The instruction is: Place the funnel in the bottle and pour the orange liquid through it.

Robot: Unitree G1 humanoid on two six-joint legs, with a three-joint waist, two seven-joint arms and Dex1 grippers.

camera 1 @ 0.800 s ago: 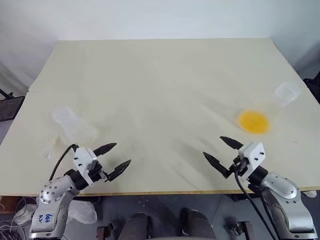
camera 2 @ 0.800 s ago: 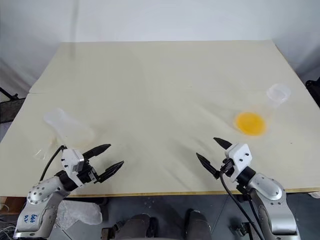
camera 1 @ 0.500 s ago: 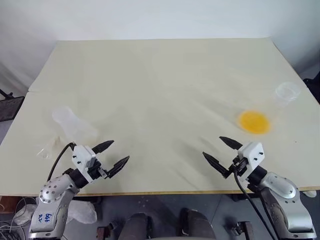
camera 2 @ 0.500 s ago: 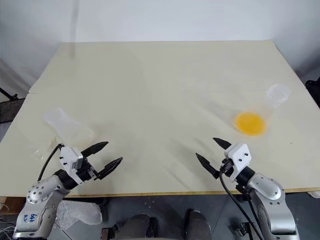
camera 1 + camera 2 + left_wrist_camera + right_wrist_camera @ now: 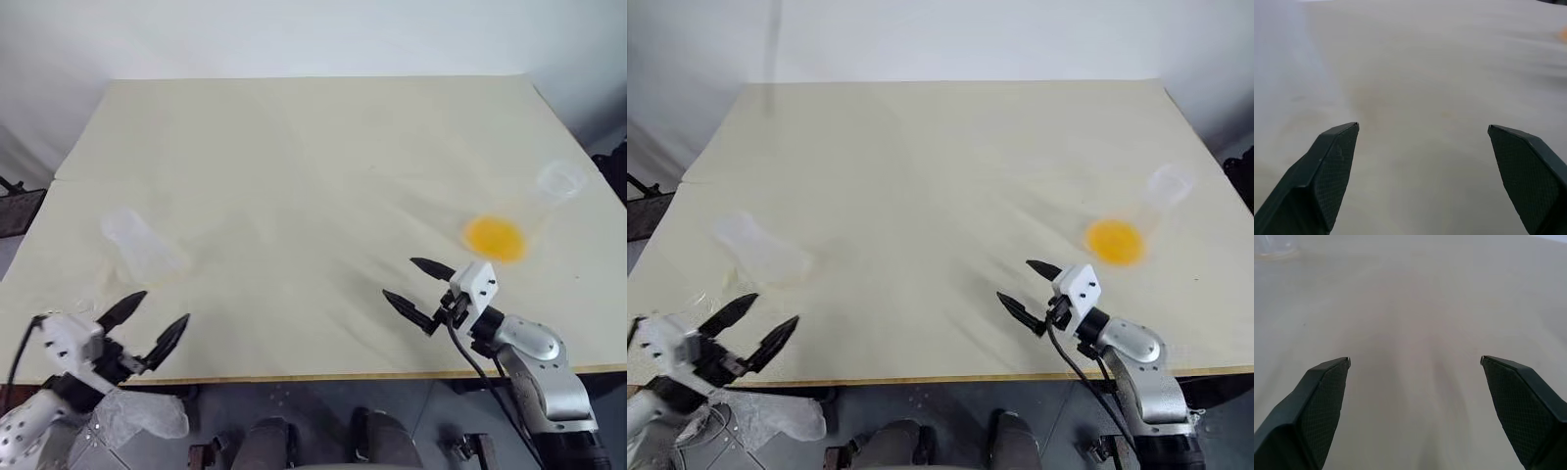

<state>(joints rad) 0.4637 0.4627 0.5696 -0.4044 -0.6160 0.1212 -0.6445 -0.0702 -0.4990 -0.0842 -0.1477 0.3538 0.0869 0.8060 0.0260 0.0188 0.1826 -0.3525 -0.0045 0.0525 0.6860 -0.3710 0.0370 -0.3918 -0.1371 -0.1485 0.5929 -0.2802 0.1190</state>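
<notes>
The bottle's neck (image 5: 127, 231) is upright and clear of the funnel, so I keep moving my left gripper in with open fingers until they are on both sides of that neck (image 5: 130, 236).
The bottle (image 5: 137, 247) is a clear flask standing at the table's left side. The funnel (image 5: 699, 297), small and nearly see-through, shows faintly near the front left edge, below the bottle. The orange liquid (image 5: 495, 238) fills the base of a larger clear flask (image 5: 558, 180) at the right. My left gripper (image 5: 160, 309) hangs open at the front left edge, short of the bottle and just right of the funnel, holding nothing. My right gripper (image 5: 400, 278) is open and empty too, pointing left, a little short and left of the orange liquid.
The cream table (image 5: 313, 157) stretches wide and bare between the two flasks. A seam (image 5: 59, 180) runs in from its left edge. The front edge (image 5: 313, 376) lies just under both grippers.
My left gripper has drawn back and to the left, down to the table's front edge. The right gripper has shifted a little left. Both stay open.
</notes>
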